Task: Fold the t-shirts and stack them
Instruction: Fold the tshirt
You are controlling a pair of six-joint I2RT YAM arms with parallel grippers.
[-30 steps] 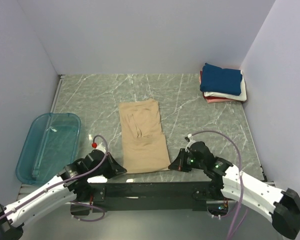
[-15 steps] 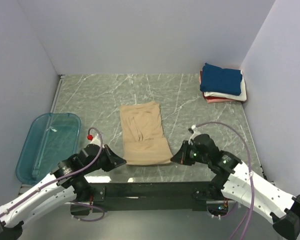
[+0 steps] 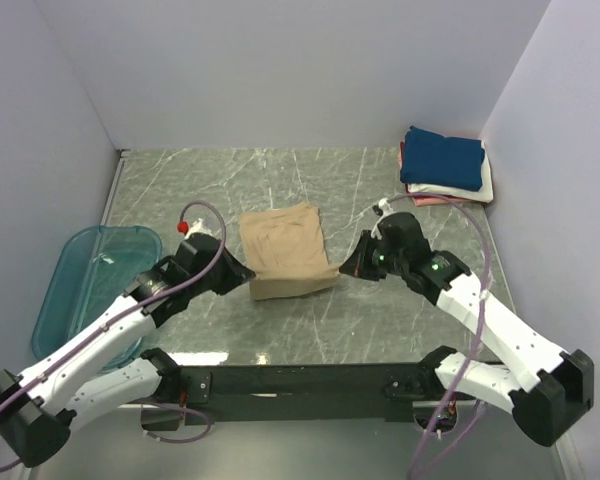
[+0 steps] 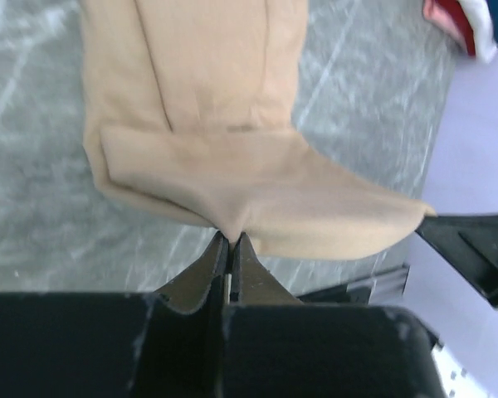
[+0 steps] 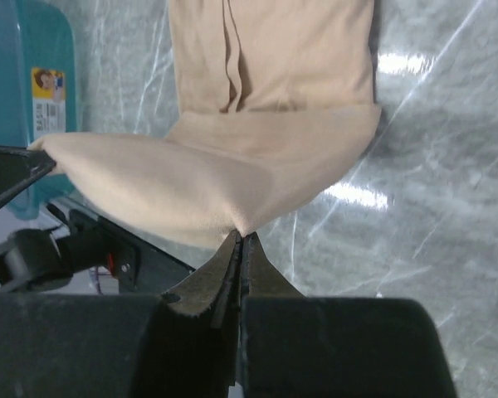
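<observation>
My left gripper should keep carrying the hem's corner until the hem meets the t-shirt's far edge, because the hem is still only partway over the tan t-shirt and the fold isn't made yet.
The tan t-shirt lies in the middle of the table, its near end lifted and doubled back over the rest. My left gripper is shut on the shirt's near left corner. My right gripper is shut on the near right corner. Both hold the hem taut above the table between them. A folded stack with the navy t-shirt on top of a white one and a pinkish-red one sits at the far right corner.
A translucent teal tub stands at the left edge, seen too in the right wrist view. The grey marble table is walled on three sides. The black base rail runs along the near edge.
Both grippers have carried the shirt's near hem away from the front edge toward the far side, folding the lower half up over the upper half. The visible shirt is now much shorter.
</observation>
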